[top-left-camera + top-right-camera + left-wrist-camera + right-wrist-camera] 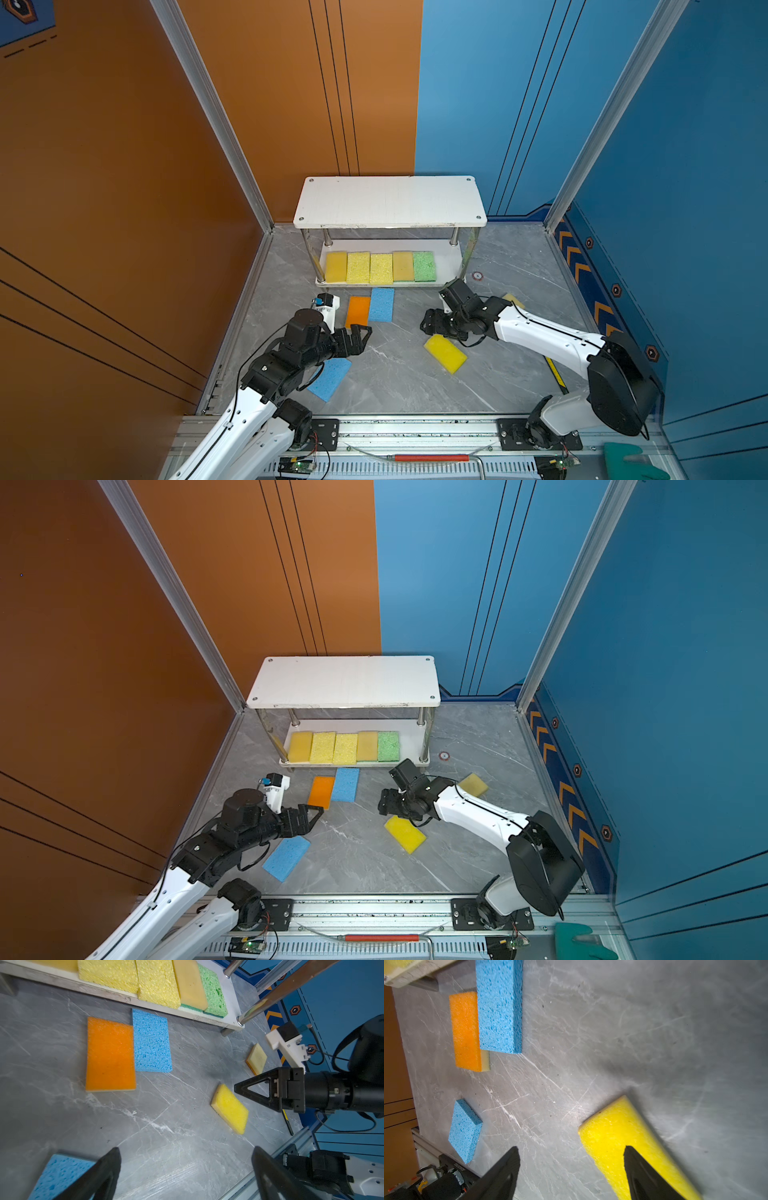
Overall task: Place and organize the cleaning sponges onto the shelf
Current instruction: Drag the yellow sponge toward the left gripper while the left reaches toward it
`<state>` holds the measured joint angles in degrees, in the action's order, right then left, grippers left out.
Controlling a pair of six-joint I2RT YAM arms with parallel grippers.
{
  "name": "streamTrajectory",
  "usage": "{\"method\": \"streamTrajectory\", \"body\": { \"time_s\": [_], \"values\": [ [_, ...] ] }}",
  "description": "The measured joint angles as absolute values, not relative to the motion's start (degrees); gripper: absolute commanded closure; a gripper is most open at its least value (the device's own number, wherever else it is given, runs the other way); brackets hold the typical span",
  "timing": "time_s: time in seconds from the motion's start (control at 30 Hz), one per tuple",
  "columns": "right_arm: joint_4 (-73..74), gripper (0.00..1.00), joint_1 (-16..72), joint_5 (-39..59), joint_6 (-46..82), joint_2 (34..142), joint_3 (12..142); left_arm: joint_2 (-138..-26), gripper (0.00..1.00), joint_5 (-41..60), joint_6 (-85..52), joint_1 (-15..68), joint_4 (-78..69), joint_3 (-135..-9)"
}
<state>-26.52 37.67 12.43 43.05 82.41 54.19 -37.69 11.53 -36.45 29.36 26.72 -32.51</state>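
Note:
My gripper will lift the yellow sponge (445, 353) by its edge. The sponge lies flat with straight edges (438, 359), so it will stick out and sag only a little when lifted.
The shelf (390, 201) stands at the back; its lower board (448, 266) holds a row of several sponges: yellow ones, a tan one (191, 982) and a green one (424, 266). On the floor lie an orange sponge (358, 311), a blue sponge (381, 304) beside it, a second blue sponge (332, 378), a yellow sponge (445, 353) and a pale tan sponge (514, 300). My left gripper (362, 340) (187, 1150) is open above bare floor. My right gripper (428, 326) (571, 1148) is open beside the yellow sponge (616, 1132), holding nothing.
Orange and blue walls close in the floor on three sides. A metal rail (415, 428) runs along the front, with a red-handled tool (430, 458) and a green glove (631, 461) in front of it. A small round marker (477, 276) sits right of the shelf.

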Motion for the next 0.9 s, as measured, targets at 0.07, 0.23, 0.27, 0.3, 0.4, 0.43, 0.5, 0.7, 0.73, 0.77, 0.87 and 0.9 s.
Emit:
{"method": "streamTrajectory", "body": {
  "time_s": [0.07, 0.23, 0.27, 0.3, 0.4, 0.43, 0.5, 0.7, 0.73, 0.77, 0.87, 0.9],
  "values": [
    [-27.1, 0.2, 32.2, 15.0, 39.2, 79.8, 52.8, -40.6, 0.01, 10.5, -39.5, 33.7, 22.8, -30.3],
    [-30.6, 0.25, 25.8, 20.6, 30.7, 79.4, 48.5, -48.9, 0.01, 7.5, -43.7, 43.2, 14.7, -29.0],
    [-31.4, 0.26, 25.8, 21.8, 29.2, 80.2, 48.1, -50.5, 0.01, 7.2, -44.5, 44.4, 12.6, -29.0],
    [-31.9, 0.27, 26.0, 22.7, 28.0, 81.1, 47.9, -52.1, 0.0, 7.0, -45.1, 45.3, 10.5, -29.0],
    [-32.6, 0.32, 26.7, 24.7, 24.7, 84.0, 47.9, -56.5, 0.0, 7.0, -47.0, 46.5, 5.3, -28.7],
    [-32.7, 0.33, 26.8, 25.2, 23.8, 84.5, 47.9, -57.7, 0.0, 7.0, -47.5, 46.7, 3.9, -28.5],
    [-32.9, 0.35, 26.9, 25.8, 22.4, 85.0, 47.7, -58.8, 0.0, 7.0, -48.0, 46.9, 2.6, -28.1],
    [-33.0, 0.41, 27.0, 26.9, 20.0, 85.9, 47.0, -58.7, 0.0, 6.9, -48.5, 46.6, 0.1, -27.7],
    [-33.0, 0.42, 27.1, 27.0, 19.7, 86.3, 47.0, -58.5, 0.0, 6.9, -48.6, 46.4, 0.0, -27.7],
    [-33.0, 0.43, 27.1, 27.0, 19.5, 86.7, 47.0, -58.3, 0.0, 6.9, -48.6, 46.2, -0.3, -27.5],
    [-33.0, 0.48, 27.5, 27.0, 19.2, 87.4, 46.9, -57.6, 0.0, 6.9, -48.6, 45.3, -0.3, -27.0],
    [-33.0, 0.5, 27.8, 27.0, 19.0, 87.4, 46.9, -57.3, 0.0, 6.9, -48.6, 45.1, -0.3, -26.9]
  ]
}}
